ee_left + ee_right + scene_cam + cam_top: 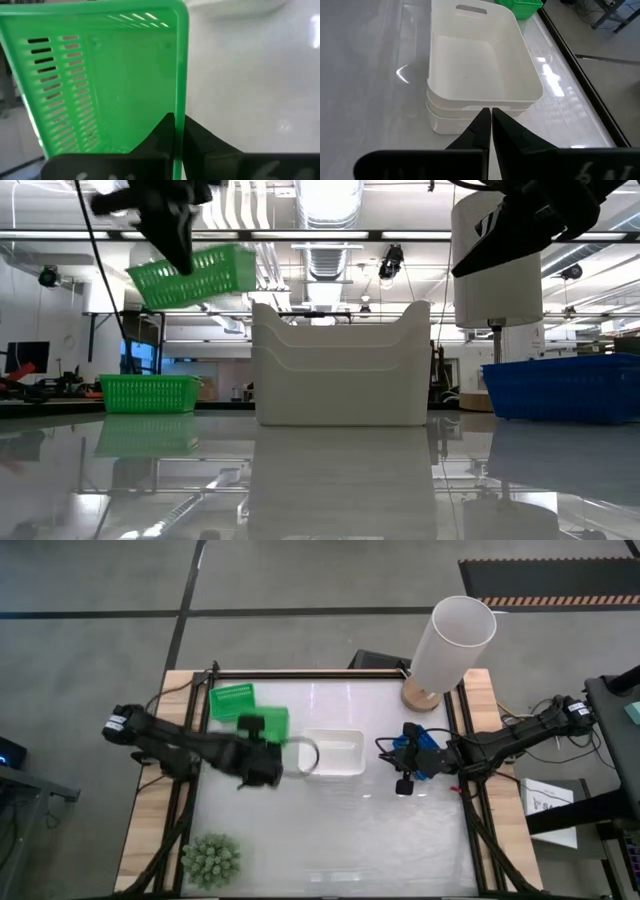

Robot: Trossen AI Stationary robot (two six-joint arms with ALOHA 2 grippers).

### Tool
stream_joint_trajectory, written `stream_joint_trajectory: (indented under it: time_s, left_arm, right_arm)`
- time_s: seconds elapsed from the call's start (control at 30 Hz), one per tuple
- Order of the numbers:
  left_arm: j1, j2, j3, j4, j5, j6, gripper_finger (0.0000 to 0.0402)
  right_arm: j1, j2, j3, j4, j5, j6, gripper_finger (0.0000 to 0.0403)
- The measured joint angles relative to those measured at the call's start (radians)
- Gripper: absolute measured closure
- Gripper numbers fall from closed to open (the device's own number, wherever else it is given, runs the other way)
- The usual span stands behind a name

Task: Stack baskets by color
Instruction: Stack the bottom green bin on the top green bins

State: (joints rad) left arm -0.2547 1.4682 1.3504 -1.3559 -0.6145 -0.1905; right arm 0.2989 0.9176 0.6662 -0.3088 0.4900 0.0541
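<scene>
The held green basket (192, 278) hangs by its rim with its opening up, higher than the resting green basket (231, 701), so the left gripper will carry it over that one and let it drop inside.
My left gripper (255, 735) (178, 120) is shut on a bright green basket (272, 722) (190, 275) and holds it in the air over the table's left half, left of the white baskets. A second green basket (232, 700) (148, 393) rests on its bottom at the far left. Two or three white baskets (332, 752) (475, 75) sit nested at mid-table. A blue basket (560, 388) (412, 748) stands on the right, under my right arm. My right gripper (491, 116) hangs shut and holds nothing, right of the white stack and pointing at it. My left gripper pinches one side wall of the green basket at its rim (181, 90), one finger inside the basket and one outside. The basket is lifted clear of the table. In the low view it tilts, its right end higher.
A tall white cylinder (450, 640) on a wooden foot stands at the far right corner. A spiky green ball-like plant (210, 858) sits at the near left corner. Black frame rails (470, 790) run along the table's sides. Bare tabletop lies toward the near edge.
</scene>
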Motion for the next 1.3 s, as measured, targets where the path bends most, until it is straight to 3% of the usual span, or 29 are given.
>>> stream_joint_trajectory:
  time_s: [0.23, 0.43, 0.57, 0.83, 1.3]
  left_arm:
    - [0.349, -0.112, -0.178, 0.032, 0.000, 0.264, 0.0401]
    - [0.630, -0.232, -0.361, 0.316, 0.095, 0.520, 0.0401]
    - [0.750, -0.261, -0.428, 0.398, 0.167, 0.605, 0.0401]
    - [0.852, -0.261, -0.490, 0.443, 0.191, 0.671, 0.0402]
    - [0.863, -0.260, -0.506, 0.483, 0.191, 0.670, 0.0401]
  right_arm:
    - [0.000, 0.000, -0.001, 0.005, 0.000, -0.001, 0.0394]
    - [0.000, 0.000, -0.001, 0.005, 0.000, 0.001, 0.0394]
    - [0.000, 0.000, -0.001, 0.004, 0.000, 0.022, 0.0394]
    - [0.000, 0.000, -0.001, 0.004, 0.000, 0.025, 0.0394]
    - [0.000, 0.000, -0.001, 0.004, 0.000, 0.025, 0.0394]
